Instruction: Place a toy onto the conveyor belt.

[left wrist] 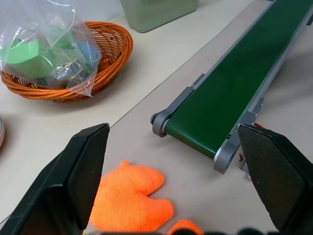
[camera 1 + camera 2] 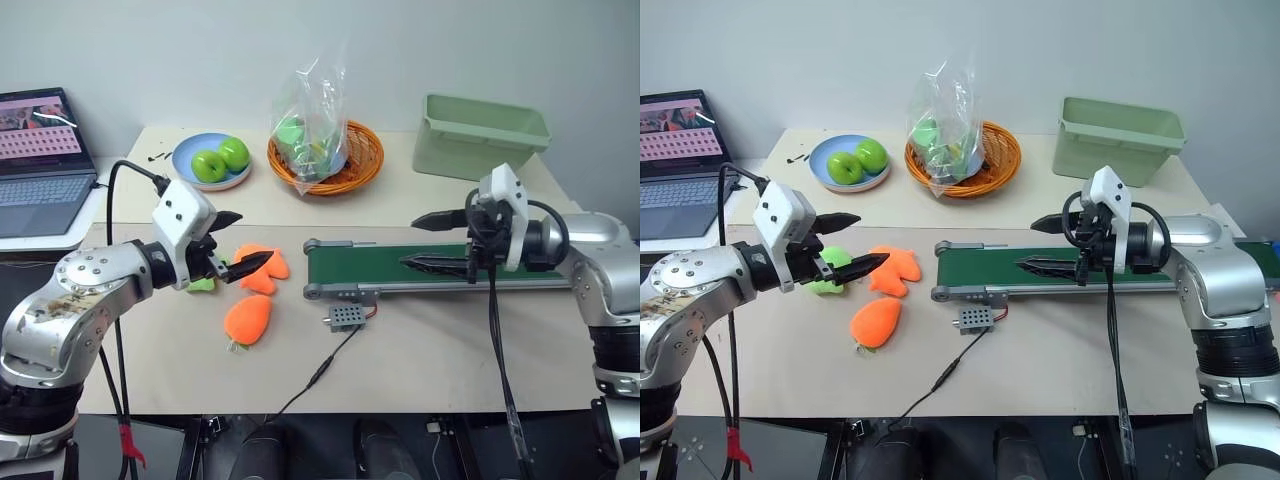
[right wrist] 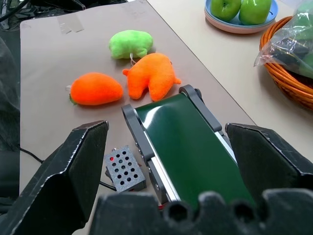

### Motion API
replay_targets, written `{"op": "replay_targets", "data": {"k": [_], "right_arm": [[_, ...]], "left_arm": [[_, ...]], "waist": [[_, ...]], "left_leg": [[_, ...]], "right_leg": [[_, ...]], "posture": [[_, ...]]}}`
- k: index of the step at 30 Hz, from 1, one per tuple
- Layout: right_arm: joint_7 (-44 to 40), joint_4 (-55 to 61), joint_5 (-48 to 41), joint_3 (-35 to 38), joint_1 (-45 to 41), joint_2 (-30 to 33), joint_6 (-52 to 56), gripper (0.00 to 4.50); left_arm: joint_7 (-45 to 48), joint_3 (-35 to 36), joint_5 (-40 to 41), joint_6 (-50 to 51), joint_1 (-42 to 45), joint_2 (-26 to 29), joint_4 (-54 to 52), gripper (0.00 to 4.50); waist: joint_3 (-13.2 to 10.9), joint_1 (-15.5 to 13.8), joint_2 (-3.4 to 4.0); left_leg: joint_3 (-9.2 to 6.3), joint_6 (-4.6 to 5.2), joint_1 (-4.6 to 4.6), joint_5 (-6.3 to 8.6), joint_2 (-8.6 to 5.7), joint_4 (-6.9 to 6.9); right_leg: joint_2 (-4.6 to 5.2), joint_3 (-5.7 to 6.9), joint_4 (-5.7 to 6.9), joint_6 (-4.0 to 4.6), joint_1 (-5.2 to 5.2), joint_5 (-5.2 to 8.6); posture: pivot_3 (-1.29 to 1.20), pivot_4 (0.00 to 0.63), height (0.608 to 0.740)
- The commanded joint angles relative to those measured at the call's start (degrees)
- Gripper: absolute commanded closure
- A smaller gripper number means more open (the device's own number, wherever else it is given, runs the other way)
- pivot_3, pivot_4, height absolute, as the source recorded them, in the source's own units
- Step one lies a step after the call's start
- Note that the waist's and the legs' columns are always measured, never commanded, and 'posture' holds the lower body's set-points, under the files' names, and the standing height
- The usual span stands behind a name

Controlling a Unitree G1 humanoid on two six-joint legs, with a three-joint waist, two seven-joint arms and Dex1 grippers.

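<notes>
The toy (image 2: pixel 203 285) will travel to the far end of the conveyor belt when I put it there, because the grey control box (image 2: pixel 347 316) is wired to the conveyor belt.
The toy (image 2: pixel 830 272), a lime-green plush blob, lies on the table left of the orange plush toys and shows again in the right wrist view (image 3: pixel 129 43). My left gripper (image 2: pixel 872 238) hovers open just above and right of it, holding nothing. The conveyor belt (image 2: pixel 430 265) has a dark green surface and grey rails and runs across the right half of the table. Its near roller end (image 1: pixel 161 122) faces the plush toys. My right gripper (image 2: pixel 408 243) hangs open over the belt's middle, empty.
Two orange plush toys (image 2: pixel 262 268) (image 2: pixel 247 318) lie between the toy and the belt end. A grey control box (image 2: pixel 347 317) with a cable sits by the belt. At the back stand a plate of apples (image 2: pixel 212 160), a wicker basket (image 2: pixel 325 155) with a plastic bag, and a pale green bin (image 2: pixel 482 135). A laptop (image 2: pixel 40 160) is far left.
</notes>
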State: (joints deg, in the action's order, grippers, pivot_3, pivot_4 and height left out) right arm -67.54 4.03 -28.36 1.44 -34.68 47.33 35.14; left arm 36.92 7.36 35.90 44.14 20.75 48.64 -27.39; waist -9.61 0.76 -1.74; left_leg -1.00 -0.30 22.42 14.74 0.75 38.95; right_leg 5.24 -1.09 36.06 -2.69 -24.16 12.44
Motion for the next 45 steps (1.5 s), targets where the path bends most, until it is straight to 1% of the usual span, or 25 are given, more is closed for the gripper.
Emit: {"op": "replay_targets", "data": {"k": [1,3,5,7,8,9,11,12,15,16,18,22,24,28,31,34,37,41,45], "right_arm": [[0.59,1.34,-0.99,2.15,-0.48,0.39,-0.3,0.0],[0.7,0.07,0.1,1.19,-1.31,0.08,-1.32,0.0],[0.51,-0.65,0.55,0.58,-2.19,-0.1,-1.71,0.0],[0.27,-0.85,0.39,0.44,-2.81,-0.2,-1.58,0.0],[0.16,-0.92,0.36,0.4,-2.96,-0.22,-1.55,0.0],[-0.1,-0.97,0.4,0.21,-3.05,-0.2,-1.59,0.0],[-0.51,-1.39,0.64,-0.12,-3.38,-0.2,-1.8,0.0],[-0.64,-1.58,0.72,-0.22,-3.52,-0.21,-1.87,0.0],[-1.21,-2.61,1.24,-0.69,-4.33,-0.32,-2.27,0.0],[-1.42,-2.95,1.41,-0.81,-4.56,-0.38,-2.42,0.0],[-1.6,-3.6,1.77,-1.1,-4.89,-0.62,-2.68,0.0],[-1.56,-4.52,2.66,-1.71,-5.08,-1.13,-3.33,0.0],[-1.55,-4.76,2.77,-1.63,-5.15,-1.15,-3.56,0.0],[-1.31,-4.47,2.73,-1.4,-4.84,-1.02,-3.48,0.0],[-0.99,-3.96,2.61,-1.18,-4.58,-0.95,-3.24,0.0],[-0.56,-3.27,2.38,-0.75,-4.24,-0.63,-2.74,0.0],[-0.31,-2.92,2.31,-0.29,-3.97,-0.02,-2.45,0.0],[0.06,-2.38,2.08,0.19,-3.59,0.77,-2.04,0.0],[0.59,-1.66,1.9,0.67,-2.83,1.57,-1.66,0.0]], "left_arm": [[0.07,1.11,0.22,-0.68,1.52,-0.77,0.14,0.04],[-2.53,5.41,5.99,2.75,2.38,-4.41,1.69,0.04],[-6.11,11.35,14.27,7.78,3.43,-7.9,3.69,0.04],[-9.55,17.77,22.76,11.13,3.35,-10.28,5.9,0.04],[-10.95,19.76,25.71,12.24,3.25,-10.88,6.5,0.04],[-14.41,23.53,31.92,13.28,2.41,-12.21,8.73,0.04],[-22.2,30.06,43.25,14.14,-0.19,-14.79,14.27,0.04],[-25.06,31.8,47.29,14.27,-1.17,-15.39,15.87,0.04],[-34.23,35.9,57.62,10.79,-6.11,-18.8,18.76,0.04],[-37.17,36.68,59.85,9.37,-7.44,-20.14,19.42,0.04],[-40.68,36.52,57.12,7.38,-10.39,-22.09,20.14,0.04],[-45.57,38.01,59.66,1.31,-12.39,-27.41,23.83,0.04],[-46.63,38.38,60.67,-0.37,-12.23,-29.29,27.86,0.04],[-45.4,36.94,59.3,-2.3,-11.36,-31.65,33.69,0.04],[-44.68,36.45,59.5,-2.43,-10.15,-31.98,36.14,0.04],[-43.55,35.45,58.38,-0.79,-8.27,-30.89,42.08,0.04],[-42.92,34.82,57.23,-0.21,-6.49,-30.28,45.89,0.04],[-42.49,35.14,56.49,-0.28,-4.19,-30.23,49.19,0.04],[-42.57,35.41,55.44,0.24,-4.25,-30.08,50.51,0.04]], "waist": [[0.0,0.0,0.0],[0.0,-0.02,0.0],[0.0,-0.01,0.0],[0.0,0.23,0.0],[0.0,0.31,0.0],[0.0,0.37,-0.01],[0.0,0.44,0.0],[0.0,0.51,0.0],[0.0,0.4,0.0],[0.0,0.25,0.0],[0.0,-0.15,0.0],[0.0,-0.7,0.0],[0.01,-0.86,-0.01],[0.01,-0.85,-0.01],[0.01,-0.84,-0.01],[0.01,-0.77,-0.01],[0.01,-0.53,-0.01],[0.01,-0.15,-0.01],[0.01,0.04,-0.01]], "left_leg": [[0.0,0.0,0.0,0.0,0.0,0.0],[0.0,0.0,0.0,0.0,0.0,0.0],[-0.02,0.0,0.0,0.0,0.01,0.03],[-0.04,0.0,0.0,0.0,0.01,0.04],[-0.06,0.0,0.0,0.0,0.03,0.04],[-0.07,0.01,0.0,0.01,0.04,0.03],[-0.08,0.01,-0.02,0.01,0.03,0.02],[-0.22,0.02,-0.07,0.01,0.06,0.02],[-0.38,0.02,-0.12,0.01,0.06,0.02],[-0.39,0.02,-0.12,0.01,0.04,0.02],[-0.39,0.01,-0.11,0.01,0.03,0.03],[-0.25,-0.01,-0.1,0.0,-0.03,0.03],[-0.12,-0.03,-0.09,-0.01,-0.03,0.03],[-0.03,-0.03,-0.1,-0.01,-0.04,0.02],[-0.02,-0.03,-0.09,-0.01,-0.04,0.03],[-0.02,-0.03,-0.11,-0.01,-0.04,0.02],[-0.02,-0.03,-0.11,-0.01,-0.05,0.02],[-0.02,-0.03,-0.1,-0.01,-0.05,0.02],[-0.02,-0.03,-0.1,-0.01,-0.04,0.02]], "right_leg": [[0.0,0.0,0.0,0.0,0.0,0.0],[0.0,0.0,0.01,0.0,0.0,0.0],[0.0,0.02,0.02,0.0,0.0,0.0],[0.01,0.02,0.03,0.0,0.0,0.0],[0.0,0.02,0.03,0.0,-0.01,0.0],[-0.01,0.01,0.03,0.0,-0.02,0.0],[0.01,0.0,0.05,0.0,-0.02,0.0],[0.01,-0.06,0.05,0.0,-0.02,0.0],[0.02,-0.1,0.07,0.0,0.0,-0.01],[0.04,-0.1,0.07,0.0,-0.01,-0.01],[0.07,-0.1,0.08,0.01,0.0,-0.01],[0.07,-0.05,0.05,0.03,0.03,-0.02],[0.05,-0.01,0.04,0.05,0.03,-0.03],[0.04,-0.02,0.03,0.05,0.05,-0.03],[0.04,-0.02,0.02,0.05,0.06,-0.03],[0.03,-0.02,0.03,0.05,0.07,-0.03],[0.03,-0.02,0.02,0.05,0.07,-0.03],[0.03,-0.02,0.02,0.05,0.06,-0.03],[0.03,-0.03,0.03,0.05,0.06,-0.03]], "posture": [[0.0,0.15,0.74],[0.0,0.15,0.74],[0.0,0.15,0.74],[0.0,0.15,0.74],[0.0,0.15,0.74],[0.0,0.15,0.74],[0.0,0.15,0.74],[0.0,0.15,0.74],[0.0,0.15,0.74],[0.0,0.15,0.74],[0.0,0.15,0.74],[0.0,0.15,0.74],[0.0,0.15,0.74],[0.0,0.15,0.74],[0.0,0.15,0.74],[0.0,0.15,0.74],[0.0,0.15,0.74],[0.0,0.15,0.74],[0.0,0.15,0.74]]}}
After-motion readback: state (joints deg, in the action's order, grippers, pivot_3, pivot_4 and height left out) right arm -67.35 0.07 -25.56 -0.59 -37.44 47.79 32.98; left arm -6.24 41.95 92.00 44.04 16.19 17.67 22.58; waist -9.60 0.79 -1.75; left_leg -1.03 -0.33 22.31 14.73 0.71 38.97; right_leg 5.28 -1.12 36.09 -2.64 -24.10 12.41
